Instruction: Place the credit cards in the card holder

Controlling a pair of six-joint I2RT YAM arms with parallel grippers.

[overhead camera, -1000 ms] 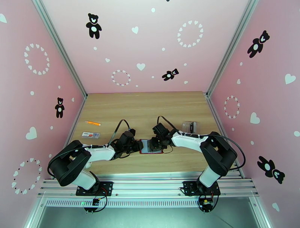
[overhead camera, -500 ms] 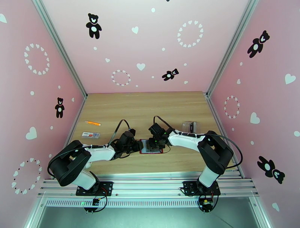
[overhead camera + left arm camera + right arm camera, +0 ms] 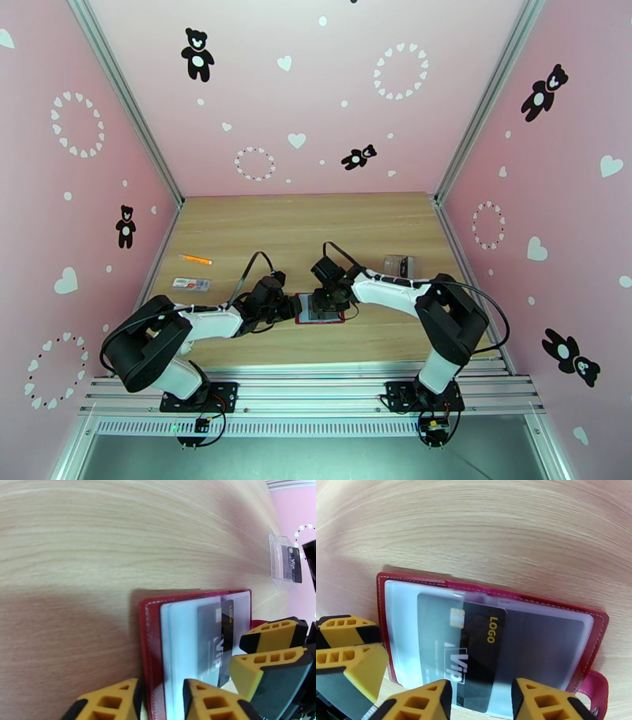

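Observation:
My right gripper should close and push the card's exposed edge further into the sleeve, because the dark credit card's LOGO end is sticking out of it.
The dark-red card holder [image 3: 320, 309] lies open on the table between both arms. A dark credit card [image 3: 482, 645] printed VIP and LOGO sits partly inside one of its grey transparent sleeves; it also shows in the left wrist view [image 3: 215, 638]. My left gripper [image 3: 160, 687] is open over the holder's red cover [image 3: 150, 638] and sleeves at the left edge. My right gripper [image 3: 482, 687] hovers open over the card's near end, fingers apart and not clamping it. Another dark card [image 3: 294, 561] rests in the clear case.
The clear plastic case [image 3: 399, 264] stands on the table to the right of the holder. An orange pen [image 3: 195, 259] and a white-and-red strip [image 3: 191, 283] lie at the left. Pink walls close in both sides and the back.
My right gripper has slid a little to the left over the holder and its jaws have widened. The left gripper has stayed in place on the holder.

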